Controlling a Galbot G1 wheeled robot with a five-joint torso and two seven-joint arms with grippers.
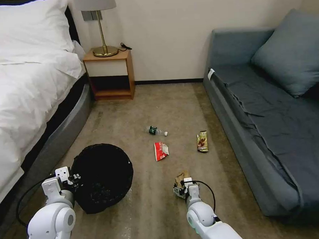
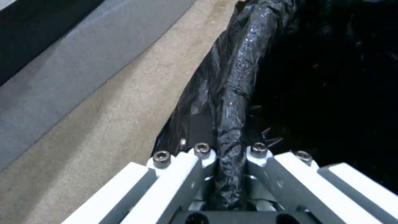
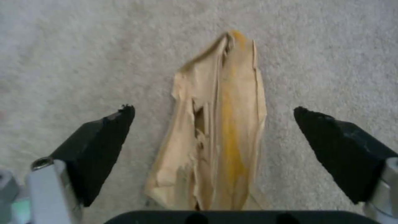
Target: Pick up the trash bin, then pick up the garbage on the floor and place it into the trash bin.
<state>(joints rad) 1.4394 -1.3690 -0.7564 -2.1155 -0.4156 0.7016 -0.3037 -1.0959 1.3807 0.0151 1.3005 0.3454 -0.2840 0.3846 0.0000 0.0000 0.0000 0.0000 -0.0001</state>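
Note:
The crumpled brown paper bag [image 1: 181, 177] has a raised fold running along it. The bag will pinch there and its sides will stay spread when I lift it.
The black trash bin [image 1: 102, 176], lined with a crinkly black bag, stands on the carpet at lower left. My left gripper [image 1: 74, 179] is shut on its rim [image 2: 232, 102], which runs between the white fingers [image 2: 202, 155]. A crumpled brown paper bag [image 1: 181, 177] lies on the carpet, and my right gripper [image 1: 181, 189] hangs over it, open, with one black fingertip [image 3: 110, 124] on each side of the bag [image 3: 219, 130]. Farther off lie a red-and-white snack packet [image 1: 161, 150], a gold-brown wrapper [image 1: 202, 141] and a small clear bottle [image 1: 155, 131] with a green label.
A bed [image 1: 28, 97] with white sheets runs along the left, its grey base close to the bin. A wooden nightstand [image 1: 110, 74] with a brass lamp [image 1: 101, 27] stands at the back wall. A grey sofa [image 1: 269, 121] fills the right side. Open carpet lies between them.

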